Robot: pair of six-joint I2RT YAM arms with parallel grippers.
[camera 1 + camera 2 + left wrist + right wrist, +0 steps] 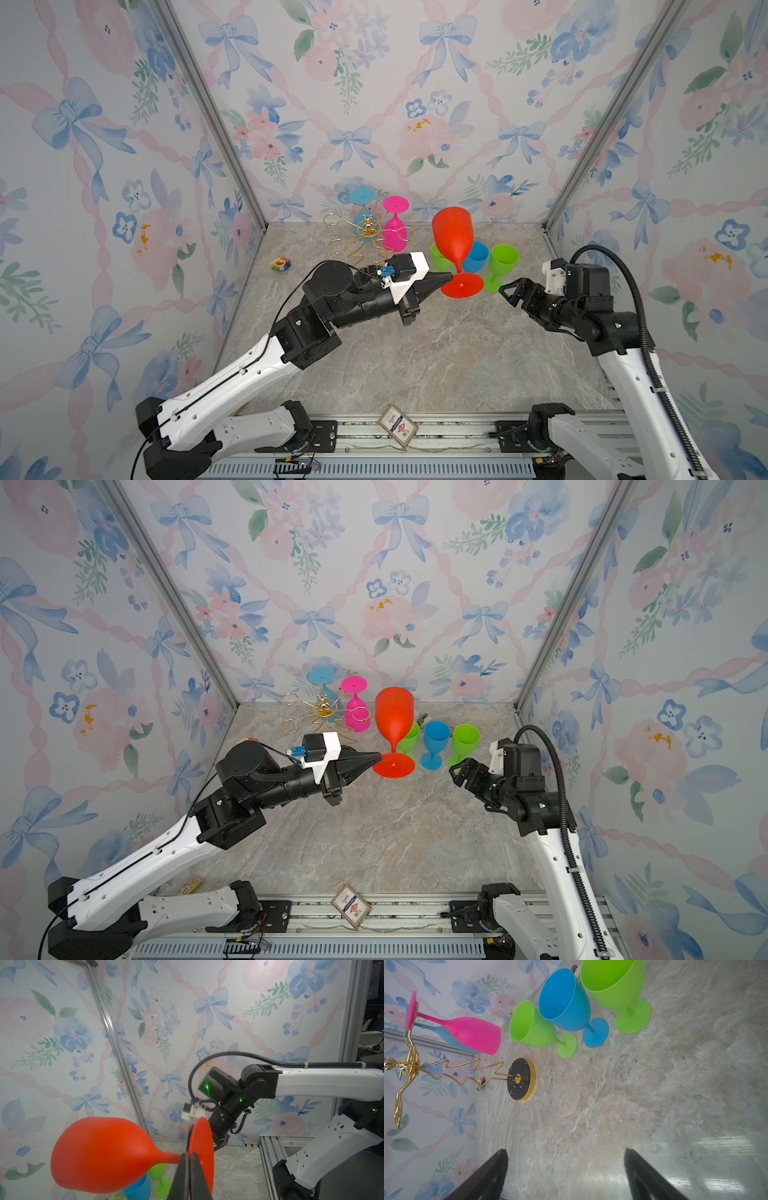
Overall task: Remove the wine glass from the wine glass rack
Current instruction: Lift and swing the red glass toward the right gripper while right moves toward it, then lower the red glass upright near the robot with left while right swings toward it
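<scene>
I should keep moving my right gripper toward that bowl point(395, 712) and close it there, as the red wine glass's foot point(393, 766) is in my left gripper and the glass's bowl is free.
A red wine glass point(453, 237) point(394, 717) hangs on its side above the table, to the right of the wine glass rack point(368, 237) point(324, 710) and apart from it. My left gripper point(449, 277) point(189, 1155) is shut on the rim of its round foot, one finger on each face. A pink glass point(395, 232) point(471, 1032) and a light blue glass point(362, 197) hang upside down on the rack's far arms. The rack's black base point(521, 1078) shows in the right wrist view. My right gripper point(508, 291) point(565, 1155) stands open and empty, just right of the red foot.
Two green glasses point(533, 1026) point(614, 985) and a blue glass point(564, 1001) stand upright on the marble table point(415, 353) behind the red one. A small colourful toy point(281, 263) lies near the left wall. A card point(397, 427) rests on the front rail.
</scene>
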